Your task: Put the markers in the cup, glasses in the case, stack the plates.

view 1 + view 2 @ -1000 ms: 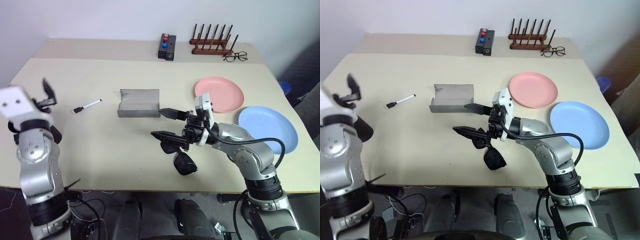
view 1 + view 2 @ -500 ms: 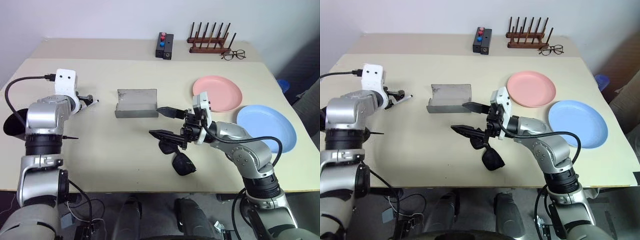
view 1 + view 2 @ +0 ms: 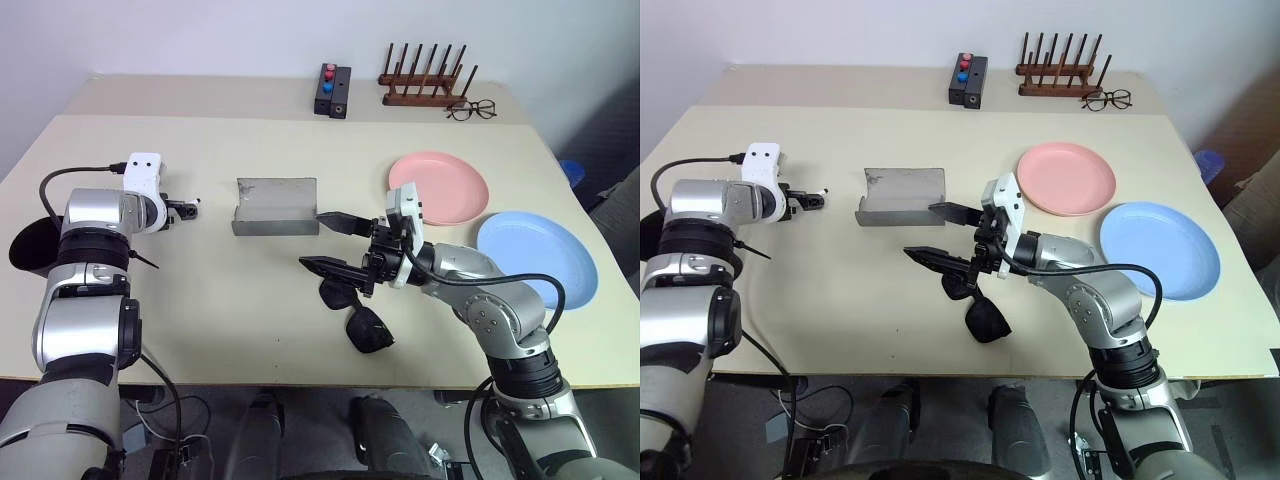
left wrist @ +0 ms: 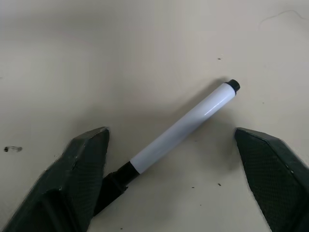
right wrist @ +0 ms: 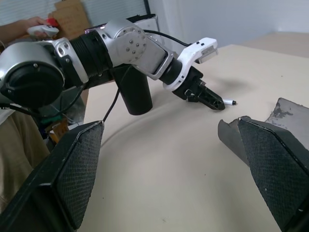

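Note:
The white marker point(image 4: 182, 129) should drop out of sight below the black cup's rim when I put it in, because the cup has a wide, deep opening point(image 3: 35, 245).
A black-capped white marker point(image 4: 183, 128) lies on the table. My left gripper point(image 3: 186, 209) is lowered over it, open, one finger on each side and neither touching the barrel. The black cup point(image 3: 30, 247) stands at the table's left edge, behind that arm. The black sunglasses point(image 3: 358, 318) lie near the front edge, just below my right gripper point(image 3: 335, 243), which hovers open and holds nothing. The grey case point(image 3: 276, 207) sits open at mid-table. At the right, the pink plate point(image 3: 438, 188) and the blue plate point(image 3: 537, 257) lie side by side, not stacked.
Along the back edge are a black box with red and blue buttons point(image 3: 333, 92), a wooden peg rack point(image 3: 425, 85) and thin clear spectacles point(image 3: 472, 110). A person's hand point(image 5: 29, 26) shows beyond the table's left side.
My left arm swung down from a raised pose to the table, and its gripper now straddles the marker. My right arm and the sunglasses have stayed where they were.

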`<state>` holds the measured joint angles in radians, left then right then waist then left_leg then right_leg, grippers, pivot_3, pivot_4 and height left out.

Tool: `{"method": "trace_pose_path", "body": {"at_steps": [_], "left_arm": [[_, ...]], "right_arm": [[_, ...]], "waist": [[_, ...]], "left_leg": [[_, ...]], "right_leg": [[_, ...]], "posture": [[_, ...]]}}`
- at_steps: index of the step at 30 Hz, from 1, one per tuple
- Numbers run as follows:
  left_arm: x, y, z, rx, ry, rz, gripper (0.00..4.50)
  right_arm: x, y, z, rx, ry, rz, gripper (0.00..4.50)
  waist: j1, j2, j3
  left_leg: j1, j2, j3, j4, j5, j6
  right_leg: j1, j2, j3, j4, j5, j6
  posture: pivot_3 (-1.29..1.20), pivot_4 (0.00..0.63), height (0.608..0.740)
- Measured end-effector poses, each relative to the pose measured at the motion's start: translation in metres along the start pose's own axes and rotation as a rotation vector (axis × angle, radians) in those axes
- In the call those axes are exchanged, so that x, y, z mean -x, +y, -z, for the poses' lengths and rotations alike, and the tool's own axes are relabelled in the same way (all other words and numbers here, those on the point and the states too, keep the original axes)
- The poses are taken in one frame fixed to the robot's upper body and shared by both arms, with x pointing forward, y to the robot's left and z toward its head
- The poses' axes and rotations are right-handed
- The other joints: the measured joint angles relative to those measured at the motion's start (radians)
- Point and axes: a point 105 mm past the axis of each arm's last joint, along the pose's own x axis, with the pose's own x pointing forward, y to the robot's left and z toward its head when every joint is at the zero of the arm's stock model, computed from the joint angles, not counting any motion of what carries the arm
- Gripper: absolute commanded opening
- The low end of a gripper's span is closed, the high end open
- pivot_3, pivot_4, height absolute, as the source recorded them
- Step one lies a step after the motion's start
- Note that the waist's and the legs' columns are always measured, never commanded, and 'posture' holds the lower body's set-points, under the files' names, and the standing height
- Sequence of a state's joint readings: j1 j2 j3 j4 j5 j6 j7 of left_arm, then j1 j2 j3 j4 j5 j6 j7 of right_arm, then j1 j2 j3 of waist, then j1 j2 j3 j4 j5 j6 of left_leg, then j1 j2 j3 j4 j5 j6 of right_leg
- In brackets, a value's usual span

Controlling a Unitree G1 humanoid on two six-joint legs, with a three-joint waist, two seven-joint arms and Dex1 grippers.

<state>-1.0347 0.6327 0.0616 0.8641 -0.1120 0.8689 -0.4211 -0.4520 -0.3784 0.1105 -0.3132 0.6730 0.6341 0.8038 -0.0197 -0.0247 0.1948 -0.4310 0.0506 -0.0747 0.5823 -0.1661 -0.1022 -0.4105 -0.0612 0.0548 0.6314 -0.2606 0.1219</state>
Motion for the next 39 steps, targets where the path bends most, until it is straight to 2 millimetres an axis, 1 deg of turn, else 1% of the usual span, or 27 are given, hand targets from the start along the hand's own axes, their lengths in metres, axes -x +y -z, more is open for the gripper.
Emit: {"method": "trace_pose_path", "body": {"at_steps": [2, 4, 5, 6, 12, 14, 15, 16, 18, 19, 21, 22, 24, 26, 29, 32, 33, 34, 36, 37, 39], "left_arm": [[0.0, -0.001, 0.001, 0.001, 0.005, 0.01, 1.95], [0.001, -0.001, 0.002, 0.003, 0.011, 0.01, 0.92], [0.001, -0.001, 0.002, 0.002, 0.012, 0.01, 0.42], [0.001, -0.001, 0.003, -0.001, 0.012, 0.01, 0.02], [0.003, -0.007, 0.005, -0.059, -0.039, 0.022, 0.02], [0.003, -0.011, 0.002, -0.096, -0.11, 0.014, 0.02], [0.004, -0.014, -0.002, -0.108, -0.16, 0.011, 0.02], [0.007, -0.017, -0.013, -0.109, -0.258, -0.002, 0.02], [0.022, -0.017, -0.039, -0.087, -0.442, -0.035, 0.02], [0.037, -0.013, -0.056, -0.079, -0.551, -0.068, 0.02], [0.065, -0.007, -0.08, -0.081, -0.712, -0.126, 0.02], [0.077, -0.006, -0.088, -0.084, -0.785, -0.153, 0.02], [0.1, -0.004, -0.091, -0.084, -0.911, -0.221, 0.02], [0.119, -0.001, -0.084, -0.075, -1.007, -0.308, 0.02], [0.152, 0.014, -0.071, -0.043, -1.115, -0.459, 0.02], [0.179, 0.029, -0.055, -0.027, -1.168, -0.587, 0.02], [0.187, 0.035, -0.045, -0.02, -1.169, -0.636, 0.02], [0.191, 0.041, -0.033, -0.028, -1.153, -0.687, 0.02], [0.192, 0.051, -0.01, -0.051, -1.091, -0.762, 0.02], [0.192, 0.054, -0.001, -0.043, -1.069, -0.787, 0.02], [0.194, 0.061, 0.012, -0.011, -1.048, -0.829, 0.02]], "right_arm": [[0.0, 0.0, 0.0, 0.0, 0.001, 0.001, 4.5], [0.0, 0.0, 0.0, 0.0, 0.001, 0.0, 4.5], [0.0, 0.0, 0.0, 0.001, 0.001, 0.0, 4.5], [0.0, 0.0, 0.0, 0.001, 0.001, -0.001, 4.5], [0.0, 0.001, 0.0, 0.004, -0.001, -0.013, 4.5], [0.0, 0.002, 0.0, 0.005, -0.001, -0.016, 4.5], [0.0, 0.001, 0.0, 0.006, -0.001, -0.015, 4.5], [0.0, 0.001, 0.0, 0.01, 0.0, -0.015, 4.5], [0.0, 0.001, 0.001, 0.014, 0.003, -0.015, 4.5], [0.0, 0.001, 0.001, 0.018, 0.004, -0.015, 4.5], [0.0, 0.001, 0.001, 0.021, 0.003, -0.015, 4.5], [0.0, 0.001, 0.001, 0.022, 0.002, -0.015, 4.5], [0.0, 0.001, 0.001, 0.022, 0.001, -0.015, 4.5], [0.001, 0.001, 0.001, 0.021, 0.001, -0.015, 4.5], [0.001, 0.001, 0.001, 0.017, -0.003, -0.014, 4.5], [0.001, 0.002, -0.001, -0.002, -0.016, -0.023, 4.5], [0.0, 0.003, -0.002, -0.011, -0.022, -0.031, 4.5], [0.0, 0.003, -0.002, -0.018, -0.026, -0.037, 4.5], [0.0, 0.003, -0.002, -0.028, -0.028, -0.04, 4.5], [0.0, 0.003, -0.002, -0.033, -0.028, -0.043, 4.5], [-0.002, 0.004, -0.003, -0.039, -0.032, -0.057, 4.5]], "waist": [[0.0, 0.0, 0.0], [0.0, 0.0, 0.0], [0.0, 0.0, 0.0], [0.0, 0.0, 0.0], [0.001, 0.0, 0.0], [0.001, 0.0, 0.0], [0.003, 0.0, 0.0], [0.004, 0.0, 0.0], [0.005, -0.001, 0.0], [0.005, 0.0, 0.0], [0.001, 0.0, 0.0], [0.0, 0.0, 0.0], [-0.001, 0.0, 0.0], [0.0, 0.0, 0.0], [0.001, 0.0, 0.0], [0.002, 0.0, 0.0], [0.002, 0.0, 0.0], [0.0, 0.0, 0.0], [0.001, 0.0, 0.0], [0.003, 0.0, 0.0], [0.008, -0.001, -0.001]], "left_leg": [[0.0, 0.0, 0.0, 0.0, 0.0, 0.0], [0.0, 0.0, 0.0, 0.0, 0.0, 0.0], [0.0, 0.0, 0.0, 0.0, 0.0, 0.0], [0.0, 0.0, 0.0, 0.0, 0.0, 0.0], [0.0, 0.0, 0.0, 0.0, 0.0, 0.0], [0.0, 0.0, 0.0, 0.0, 0.001, -0.001], [0.0, 0.0, 0.0, 0.0, 0.001, -0.001], [0.0, 0.0, 0.0, 0.0, 0.001, -0.001], [0.0, 0.0, 0.0, 0.001, 0.001, -0.002], [0.0, 0.0, 0.0, 0.001, 0.001, -0.002], [0.0, 0.0, 0.0, 0.001, 0.001, -0.002], [0.001, 0.0, 0.0, 0.0, 0.001, -0.002], [0.002, 0.0, 0.0, -0.001, 0.001, -0.002], [0.003, 0.0, 0.0, -0.001, 0.001, -0.002], [0.003, 0.0, 0.0, -0.001, 0.002, -0.002], [0.004, 0.0, 0.0, 0.0, 0.002, -0.003], [0.004, 0.0, 0.0, 0.0, 0.002, -0.003], [0.005, 0.0, 0.0, 0.0, 0.002, -0.003], [0.005, 0.0, 0.0, 0.0, 0.002, -0.003], [0.004, 0.0, 0.0, 0.001, 0.002, -0.003], [0.004, 0.0, 0.0, 0.003, 0.002, -0.003]], "right_leg": [[0.0, 0.0, 0.0, 0.0, 0.0, 0.0], [0.0, 0.0, 0.0, 0.0, 0.0, 0.0], [0.0, 0.0, 0.0, 0.0, 0.0, 0.0], [0.0, 0.0, 0.0, 0.0, 0.0, 0.0], [0.0, 0.0, 0.0, 0.001, 0.0, 0.0], [0.0, 0.0, 0.0, 0.001, 0.0, 0.0], [0.0, 0.0, 0.0, 0.001, 0.0, 0.0], [0.0, 0.0, 0.0, 0.001, 0.0, 0.0], [0.0, 0.0, 0.0, 0.001, 0.0, 0.0], [0.0, 0.0, 0.0, 0.001, 0.0, 0.0], [0.001, 0.0, 0.0, 0.001, 0.001, 0.0], [0.001, 0.0, 0.0, 0.001, 0.001, 0.0], [0.002, 0.0, 0.0, 0.001, 0.001, 0.0], [0.002, 0.0, 0.0, 0.001, 0.001, 0.0], [0.002, 0.0, 0.001, 0.002, 0.001, 0.0], [0.003, 0.0, 0.001, 0.002, 0.0, 0.0], [0.004, 0.0, 0.001, 0.001, 0.0, -0.001], [0.004, 0.0, 0.001, 0.001, 0.0, -0.001], [0.004, 0.0, 0.001, 0.001, -0.001, -0.004], [0.004, 0.0, 0.001, 0.001, -0.001, -0.004], [0.005, 0.0, 0.0, 0.001, -0.001, -0.005]], "posture": [[0.0, 0.15, 0.74], [0.0, 0.15, 0.74], [0.0, 0.15, 0.74], [0.0, 0.15, 0.74], [0.0, 0.15, 0.74], [0.0, 0.15, 0.74], [0.0, 0.15, 0.74], [0.0, 0.15, 0.74], [0.0, 0.15, 0.74], [0.0, 0.15, 0.74], [0.0, 0.15, 0.74], [0.0, 0.15, 0.74], [0.0, 0.15, 0.74], [0.0, 0.15, 0.74], [0.0, 0.15, 0.74], [0.0, 0.15, 0.74], [0.0, 0.15, 0.74], [0.0, 0.15, 0.74], [0.0, 0.15, 0.74], [0.0, 0.15, 0.74], [0.0, 0.15, 0.74]]}}
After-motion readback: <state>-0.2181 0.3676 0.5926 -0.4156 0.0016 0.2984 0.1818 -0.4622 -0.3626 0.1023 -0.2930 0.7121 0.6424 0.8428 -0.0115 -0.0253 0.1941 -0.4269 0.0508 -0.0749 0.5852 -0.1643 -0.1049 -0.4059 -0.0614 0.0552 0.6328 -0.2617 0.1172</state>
